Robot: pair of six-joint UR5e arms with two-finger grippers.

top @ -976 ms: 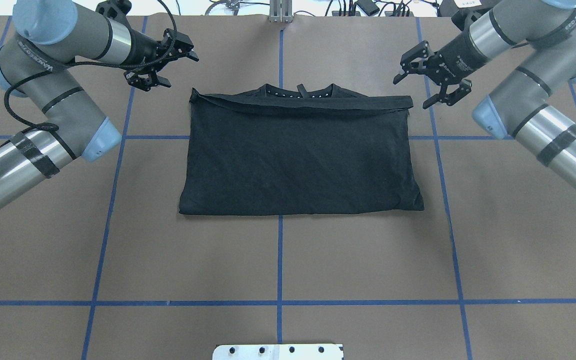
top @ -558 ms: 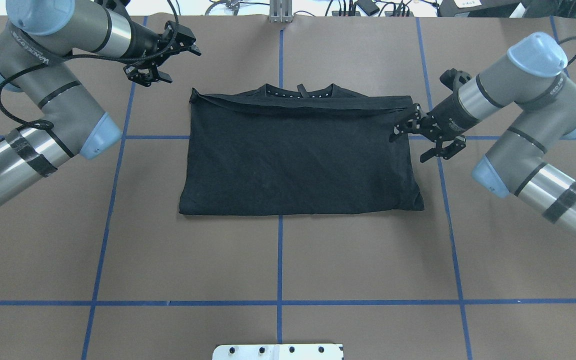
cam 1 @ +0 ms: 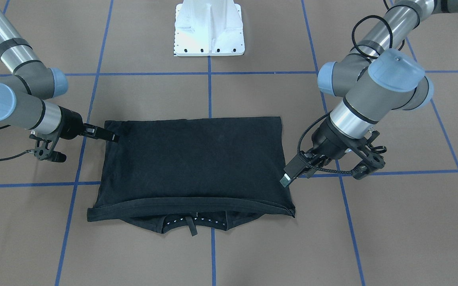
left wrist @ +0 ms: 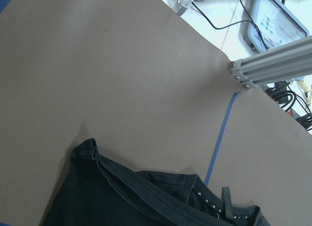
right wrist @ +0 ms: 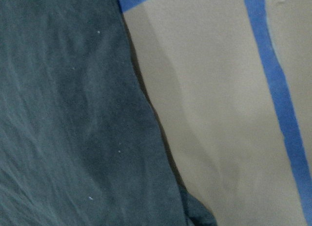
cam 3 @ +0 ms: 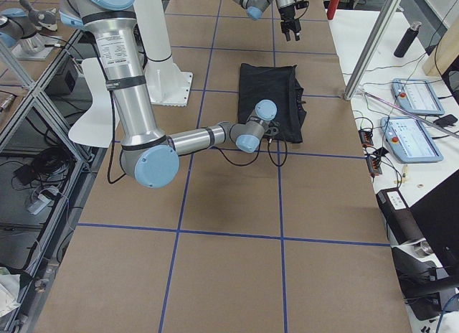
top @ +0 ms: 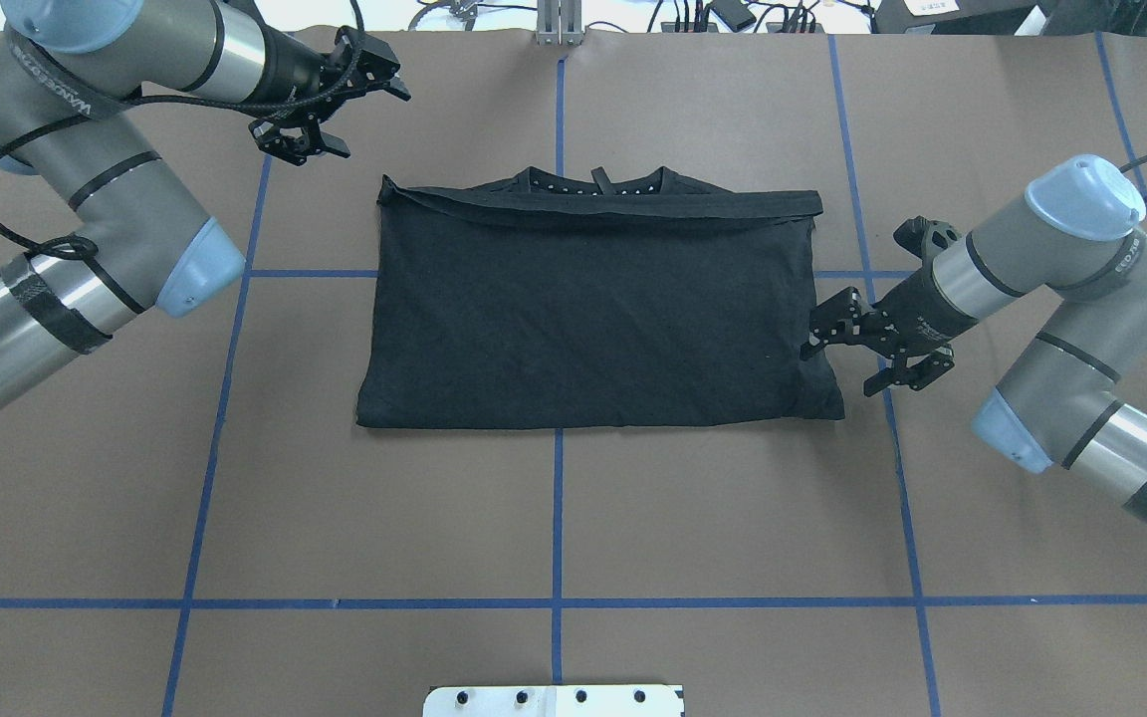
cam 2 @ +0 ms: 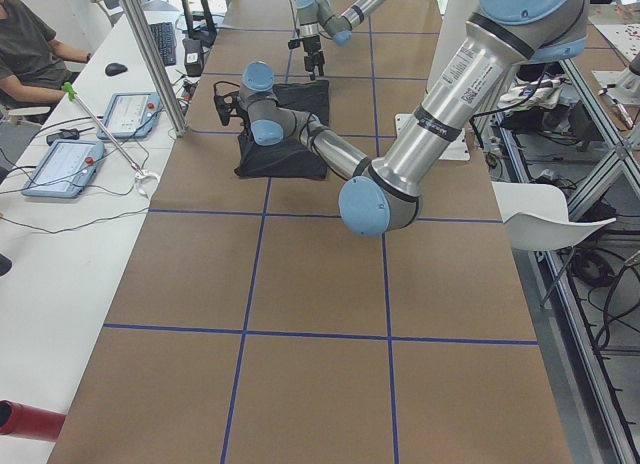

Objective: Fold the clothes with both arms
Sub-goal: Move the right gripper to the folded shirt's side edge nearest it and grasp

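Note:
My gripper is about to turn the black T-shirt (cam 1: 191,159). The folded layers should swing around together with the T-shirt's collar still sticking out, because the T-shirt's far fold (cam 1: 191,205) lies flat over it.
The clothes are one black T-shirt (top: 593,309) folded into a flat rectangle mid-table, with the collar (top: 593,182) poking out past the far fold. It also shows in the front view (cam 1: 197,159) and both wrist views (left wrist: 122,197) (right wrist: 58,114). My right gripper (top: 867,357) is open, low at the shirt's right edge near the near-right corner. One of its fingers (cam 1: 101,133) reaches the cloth edge and the other is off the shirt. My left gripper (top: 369,121) hangs open beyond the far-left corner, clear of the cloth.
Blue tape lines (top: 557,518) grid the brown table. The white base block (cam 1: 209,28) stands at the robot's side. A side bench beyond the far edge holds control tablets (cam 2: 125,114) and cables, and a seated person (cam 2: 30,44) is there. An aluminium post (cam 2: 150,54) rises at that edge.
My right gripper swept from near the shirt's far-right corner down along its right edge towards the near-right corner. The left gripper drifted slightly farther away. The shirt has not moved.

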